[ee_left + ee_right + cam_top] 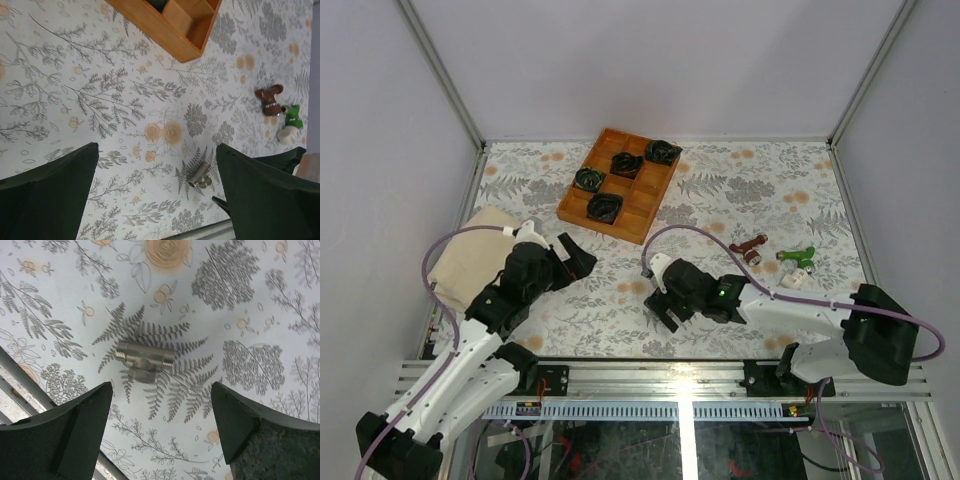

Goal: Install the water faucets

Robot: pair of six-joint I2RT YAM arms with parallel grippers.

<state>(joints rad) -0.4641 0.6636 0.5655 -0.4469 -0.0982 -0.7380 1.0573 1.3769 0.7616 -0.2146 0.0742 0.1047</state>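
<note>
My right gripper is on the stem side of the T-shaped fitting, which lies flat with its stem (pixel 142 374) facing that gripper. My right gripper should lift the fitting by the stem before my left gripper takes its tube (pixel 146 353).
Two water faucets lie on the flowered cloth at the right: a dark red-brown one (pixel 750 247) (pixel 270 96) and a bright green one (pixel 798 257) (pixel 293 116). Neither gripper touches them. My right gripper (pixel 660 296) (pixel 161 386) is open over the cloth near the front middle, well left of the faucets. A small silvery T-shaped fitting (pixel 145 361) (pixel 201 175) lies free just beyond its fingertips. My left gripper (pixel 577 257) (pixel 156 147) hangs wide open and empty further left, above bare cloth.
A wooden compartment tray (pixel 645 205) (pixel 165 32) at the back middle holds several black-and-green coiled bundles (pixel 605 207). A small white piece (pixel 792 282) (pixel 287 136) lies next to the green faucet. A beige cloth bundle (pixel 470 255) sits at the left edge. A metal rail (pixel 680 375) runs along the near edge.
</note>
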